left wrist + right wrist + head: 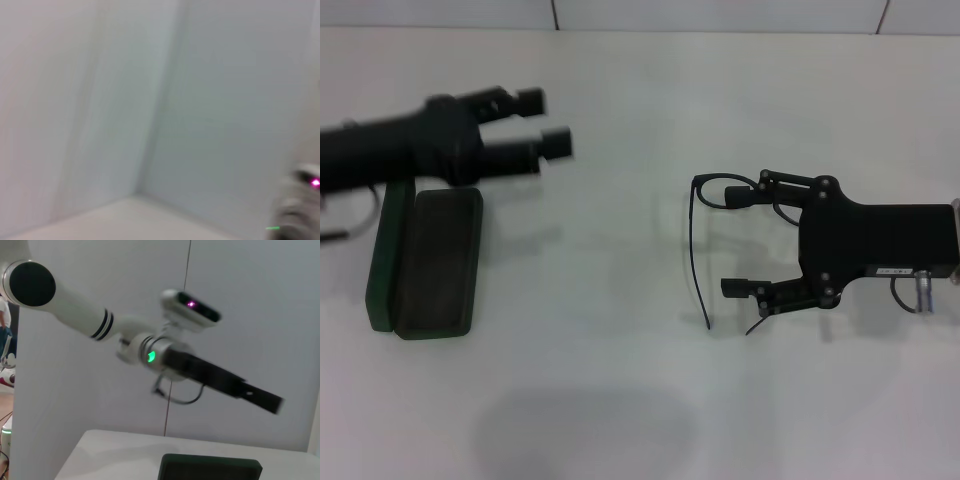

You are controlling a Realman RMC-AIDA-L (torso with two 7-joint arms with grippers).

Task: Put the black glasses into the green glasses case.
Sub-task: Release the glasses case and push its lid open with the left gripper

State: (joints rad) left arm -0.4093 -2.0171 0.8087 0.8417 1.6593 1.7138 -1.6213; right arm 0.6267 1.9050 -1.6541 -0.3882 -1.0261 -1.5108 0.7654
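Observation:
The green glasses case's lid (386, 265) stands upright and free, and my left gripper is open. I keep moving it to the lid (396, 208) until its fingers are on both sides of the lid.
The black glasses (698, 250) lie on the white table right of centre, one thin temple arm running toward the front edge. My right gripper (736, 241) is low over the table and open. Its far fingertip is over the frame and the near one between the temple arms, and part of the frame is hidden behind the far finger (740, 195). The green glasses case (438, 262) lies open at the left, its lid (386, 255) standing on the outer side. The case also shows in the right wrist view (210, 467). My left gripper (544, 122) hangs open in the air beyond the case, holding nothing.
The white table (580, 400) ends at a pale wall at the back. The right wrist view shows my left arm (80, 315) raised above the case. The left wrist view shows mostly blurred wall.

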